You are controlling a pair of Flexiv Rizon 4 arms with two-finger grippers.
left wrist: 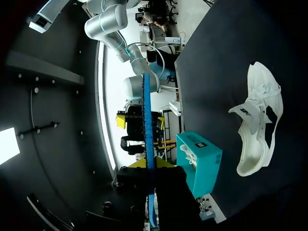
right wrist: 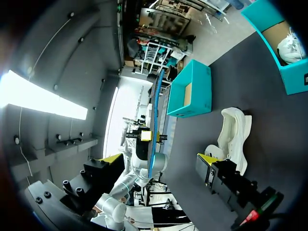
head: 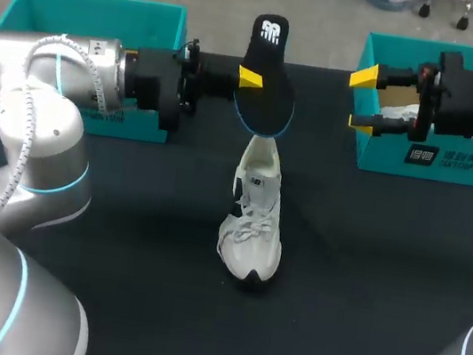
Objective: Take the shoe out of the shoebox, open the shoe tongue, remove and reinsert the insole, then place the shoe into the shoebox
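Observation:
The black insole (head: 267, 83) should slide deep into the white shoe instead of crumpling when I push it in, because its blue rim (right wrist: 156, 113) stands straight in the air.
A white shoe (head: 252, 221) lies on the dark table, toe toward me, with its tongue lifted. Above its heel my left gripper (head: 248, 78) is shut on a black insole (head: 268, 65) with a blue rim, held upright in the air. In the left wrist view the insole (left wrist: 147, 125) shows edge-on between the fingers, and the shoe (left wrist: 257, 120) lies off to the side. My right gripper (head: 366, 99) hangs open and holds nothing, in front of the right shoebox (head: 442, 160). In the right wrist view the insole (right wrist: 156, 106) stands ahead of the gripper (right wrist: 158, 160), and the shoe (right wrist: 231, 137) lies beside one finger.
A second teal box (head: 101, 7) stands at the back left, behind my left arm. The right shoebox (right wrist: 284, 79) holds another white shoe (right wrist: 291, 45). Bare dark tabletop (head: 364, 279) spreads around the shoe and toward the front.

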